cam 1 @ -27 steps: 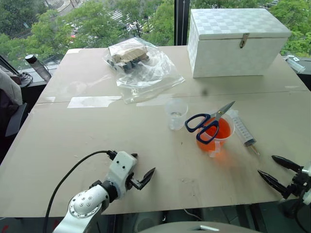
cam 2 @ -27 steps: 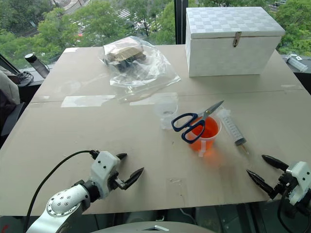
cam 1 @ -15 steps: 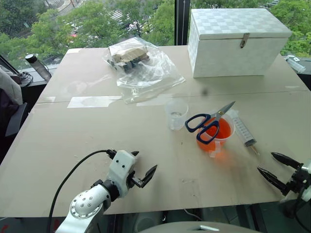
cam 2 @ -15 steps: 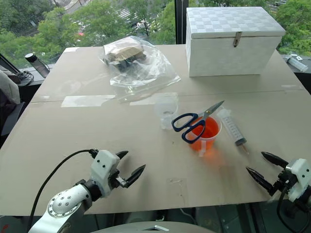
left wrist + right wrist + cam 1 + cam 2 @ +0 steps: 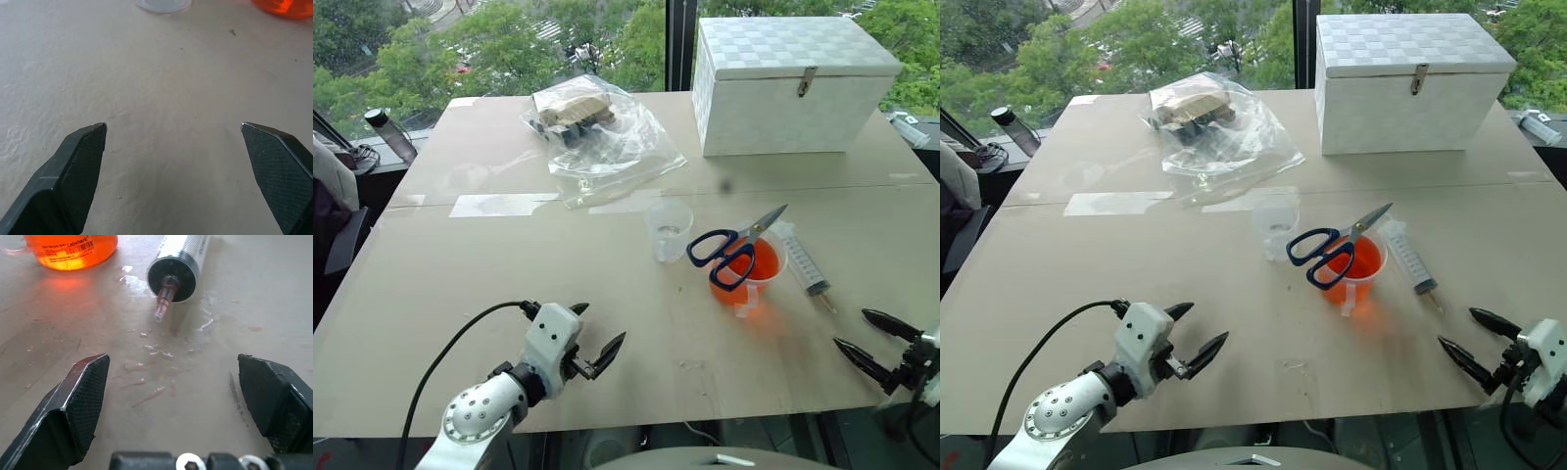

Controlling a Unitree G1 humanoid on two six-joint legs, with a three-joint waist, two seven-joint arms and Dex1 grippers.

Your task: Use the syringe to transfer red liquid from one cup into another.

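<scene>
The blue-handled scissors rest over the top of the cup's rim, so they should come away and the cup should stay standing when the robot lifts.
The syringe lies flat on the table just right of the handled cup, its tip pointing toward my right gripper. That cup holds the red liquid, and blue-handled scissors rest across its rim. The small handleless cup stands to its left and looks empty. My right gripper hovers open at the table's front right, a short way from the syringe tip, and holds nothing. My left gripper is open and empty over the bare table at the front left.
A white latched box stands at the back right. A clear plastic bag with items in it lies at the back centre. A bottle stands off the table's far left corner. Wet drops spot the table by the syringe tip.
My left gripper has edged slightly to the left. The right gripper and the objects on the table have kept their places.
</scene>
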